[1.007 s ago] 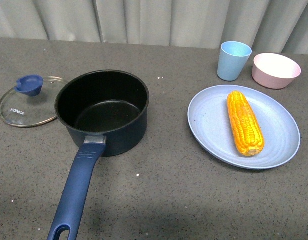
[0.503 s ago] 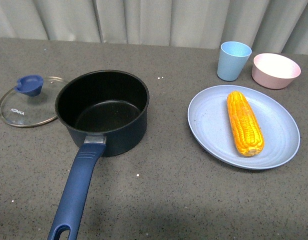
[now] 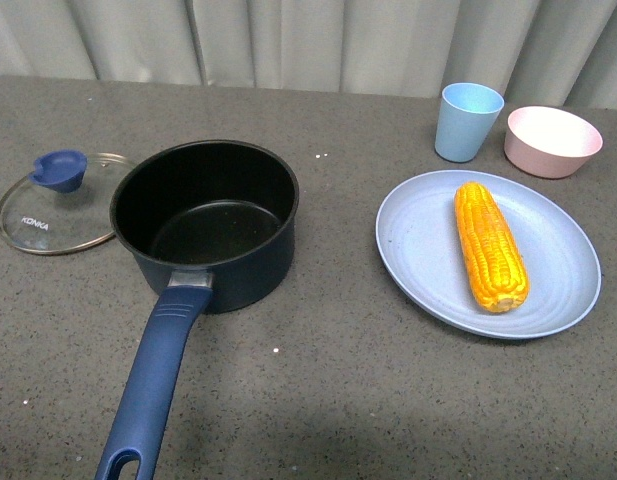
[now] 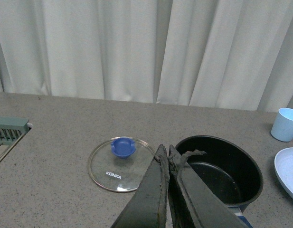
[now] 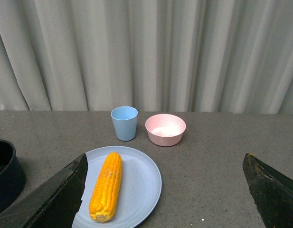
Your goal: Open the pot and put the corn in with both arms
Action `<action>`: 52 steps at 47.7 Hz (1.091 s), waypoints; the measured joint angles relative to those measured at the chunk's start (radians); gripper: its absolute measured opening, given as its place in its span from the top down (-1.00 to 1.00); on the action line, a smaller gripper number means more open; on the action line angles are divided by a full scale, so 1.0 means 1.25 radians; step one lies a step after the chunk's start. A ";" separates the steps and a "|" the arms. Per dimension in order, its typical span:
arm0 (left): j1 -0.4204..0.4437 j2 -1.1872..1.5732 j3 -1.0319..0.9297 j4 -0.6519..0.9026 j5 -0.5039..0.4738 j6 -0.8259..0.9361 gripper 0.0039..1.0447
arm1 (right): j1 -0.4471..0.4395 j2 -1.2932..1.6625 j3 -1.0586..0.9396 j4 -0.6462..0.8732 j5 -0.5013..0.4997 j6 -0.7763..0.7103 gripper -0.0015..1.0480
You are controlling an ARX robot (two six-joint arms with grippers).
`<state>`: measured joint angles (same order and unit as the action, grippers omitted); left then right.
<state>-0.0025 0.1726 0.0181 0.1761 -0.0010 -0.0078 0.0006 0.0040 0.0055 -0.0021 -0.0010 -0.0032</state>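
My gripper will lower in the yellow corn (image 5: 106,186), which will lie wholly within the pot's rim, as the dark navy pot's opening (image 4: 219,168) is wide and its inside empty.
The dark navy pot (image 3: 206,222) stands uncovered at the left of the table, its long blue handle (image 3: 153,385) running toward me. Its glass lid (image 3: 51,205) with the blue knob lies flat just left of it. The yellow corn (image 3: 490,245) lies on a light blue plate (image 3: 418,250) to the right. Neither arm shows in the front view. My left gripper (image 4: 166,153) is shut and empty, held high and back from the lid (image 4: 120,164) and pot (image 4: 222,168). My right gripper (image 5: 165,164) is wide open, back from the corn (image 5: 106,186).
A light blue cup (image 3: 468,121) and a pink bowl (image 3: 551,141) stand behind the plate at the far right. Grey curtains close off the back of the table. A green rack (image 4: 8,130) shows at the table's edge in the left wrist view.
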 joint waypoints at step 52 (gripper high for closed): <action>0.000 -0.135 0.000 -0.140 0.001 0.002 -0.88 | -0.078 1.015 0.345 0.327 0.019 0.100 -0.82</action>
<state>-0.0025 0.0040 0.0185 0.0006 -0.0002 -0.0048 -0.0971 1.2732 0.4362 0.4065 0.0231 0.1219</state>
